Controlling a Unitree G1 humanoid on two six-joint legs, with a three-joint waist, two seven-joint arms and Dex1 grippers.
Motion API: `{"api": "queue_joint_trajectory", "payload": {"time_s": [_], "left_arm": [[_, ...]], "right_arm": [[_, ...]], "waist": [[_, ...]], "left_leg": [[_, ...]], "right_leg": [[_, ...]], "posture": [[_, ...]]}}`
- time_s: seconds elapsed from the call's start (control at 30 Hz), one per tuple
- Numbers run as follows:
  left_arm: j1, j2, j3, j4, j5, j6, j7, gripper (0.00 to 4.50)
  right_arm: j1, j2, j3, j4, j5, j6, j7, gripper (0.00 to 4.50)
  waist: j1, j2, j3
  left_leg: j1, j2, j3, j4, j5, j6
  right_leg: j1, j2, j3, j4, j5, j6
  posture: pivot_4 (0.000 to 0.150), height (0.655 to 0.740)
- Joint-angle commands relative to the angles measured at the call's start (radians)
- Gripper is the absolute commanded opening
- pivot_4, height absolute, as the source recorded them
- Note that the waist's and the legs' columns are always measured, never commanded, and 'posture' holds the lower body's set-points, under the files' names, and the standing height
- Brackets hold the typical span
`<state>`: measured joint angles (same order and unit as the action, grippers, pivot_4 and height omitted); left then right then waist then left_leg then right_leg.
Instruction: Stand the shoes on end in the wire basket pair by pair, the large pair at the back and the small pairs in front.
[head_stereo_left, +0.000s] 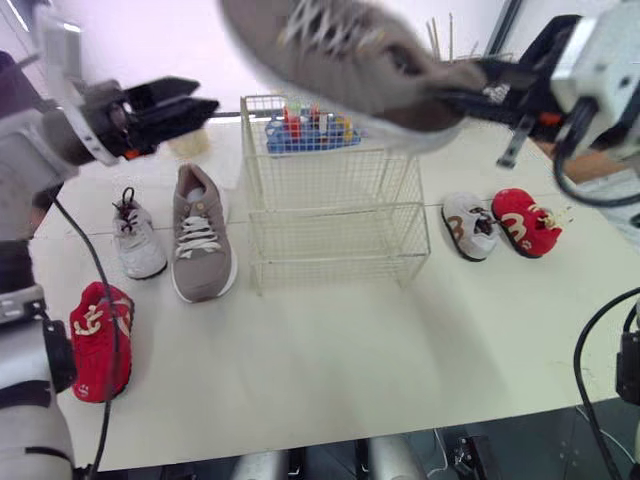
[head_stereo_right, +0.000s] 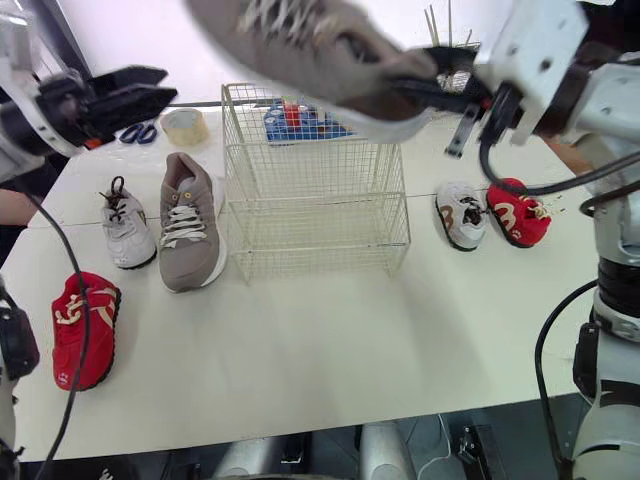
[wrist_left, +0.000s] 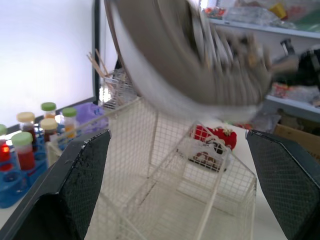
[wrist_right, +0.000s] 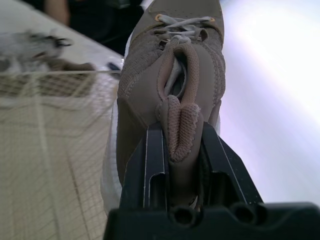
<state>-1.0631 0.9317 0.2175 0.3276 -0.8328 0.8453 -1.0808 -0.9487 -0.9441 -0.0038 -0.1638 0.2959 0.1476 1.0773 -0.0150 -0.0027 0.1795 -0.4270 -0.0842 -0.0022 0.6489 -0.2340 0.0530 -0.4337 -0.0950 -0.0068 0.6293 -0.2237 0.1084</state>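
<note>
The heel of the taupe sneaker (head_stereo_left: 350, 62) will stick up over the basket's rim (head_stereo_left: 310, 154) when I stand it toe down, because the sneaker looks longer than the basket is tall.
My right gripper (head_stereo_left: 452, 93) is shut on the heel collar of a large taupe sneaker (head_stereo_left: 340, 55). It holds the sneaker in the air above the white wire basket (head_stereo_left: 330, 215), toe pointing left. The matching taupe sneaker (head_stereo_left: 200, 235) lies flat on the table left of the basket, beside a small grey shoe (head_stereo_left: 136, 238) and a small red shoe (head_stereo_left: 100, 340). Right of the basket lie another small grey shoe (head_stereo_left: 468, 226) and another small red shoe (head_stereo_left: 526, 222). My left gripper (head_stereo_left: 192, 100) hangs open above the table's back left, holding nothing.
A blue rack of capped vials (head_stereo_left: 310, 130) stands right behind the basket. A tape roll (head_stereo_right: 185, 125) and scissors (head_stereo_right: 135, 132) lie at the back left. The table's front edge (head_stereo_left: 330, 440) runs well below most of the shoes.
</note>
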Motion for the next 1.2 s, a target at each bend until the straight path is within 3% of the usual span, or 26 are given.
{"api": "queue_joint_trajectory", "payload": {"time_s": [0.03,0.33,0.63,0.73,0.93,1.0,1.2], "left_arm": [[-0.06,0.021,0.007,0.033,0.012,0.019,-0.052,4.5],[-0.043,0.031,-0.03,0.042,0.077,0.028,-0.135,4.5],[-0.003,0.027,-0.087,0.019,0.147,0.007,-0.209,4.5],[-0.018,0.008,-0.076,0.033,0.149,0.012,-0.208,3.67],[-0.04,-0.022,-0.043,0.047,0.122,0.054,-0.186,0.8],[-0.022,-0.035,-0.014,0.026,0.094,0.086,-0.16,0.58],[0.059,-0.105,0.126,-0.083,-0.015,0.204,-0.021,0.56]], "right_arm": [[-0.06,0.006,0.003,0.046,-0.056,-0.182,0.044,0.18],[-0.114,0.067,0.043,0.152,-0.113,-0.439,0.091,0.18],[-0.177,0.089,0.062,0.201,-0.13,-0.521,0.121,0.18],[-0.18,0.087,0.067,0.201,-0.122,-0.525,0.141,0.18],[-0.17,0.077,0.071,0.211,-0.13,-0.515,0.162,0.18],[-0.155,0.081,0.05,0.185,-0.073,-0.38,0.147,0.18],[-0.093,0.027,-0.082,0.074,0.222,0.232,0.065,2.93]], "waist": [[0.005,0.0,0.0],[0.001,-0.002,0.001],[0.002,-0.002,0.002],[0.003,-0.002,0.002],[0.002,-0.002,0.002],[0.002,-0.002,0.002],[0.006,-0.002,0.002]], "left_leg": [[0.0,0.0,0.0,0.0,0.0,0.0],[0.0,-0.002,0.0,-0.001,0.003,-0.005],[0.0,-0.002,0.0,-0.001,0.004,-0.006],[0.0,-0.002,-0.001,-0.001,0.003,-0.006],[0.0,-0.002,-0.001,-0.001,0.003,-0.006],[-0.001,-0.002,-0.001,-0.001,0.004,-0.006],[-0.001,-0.001,-0.002,-0.001,0.001,-0.002]], "right_leg": [[0.0,0.0,0.0,0.0,0.0,0.0],[-0.001,-0.002,0.001,0.001,0.0,0.0],[-0.002,-0.002,0.001,0.001,0.0,0.0],[-0.002,-0.002,0.001,0.001,0.0,0.0],[-0.002,-0.002,0.001,0.002,0.0,0.0],[-0.002,-0.002,0.001,0.002,0.0,0.0],[-0.002,-0.003,0.002,0.002,0.0,0.0]], "posture": [[0.15,0.74],[0.15,0.74],[0.15,0.74],[0.15,0.74],[0.15,0.74],[0.15,0.74],[0.15,0.74]]}}
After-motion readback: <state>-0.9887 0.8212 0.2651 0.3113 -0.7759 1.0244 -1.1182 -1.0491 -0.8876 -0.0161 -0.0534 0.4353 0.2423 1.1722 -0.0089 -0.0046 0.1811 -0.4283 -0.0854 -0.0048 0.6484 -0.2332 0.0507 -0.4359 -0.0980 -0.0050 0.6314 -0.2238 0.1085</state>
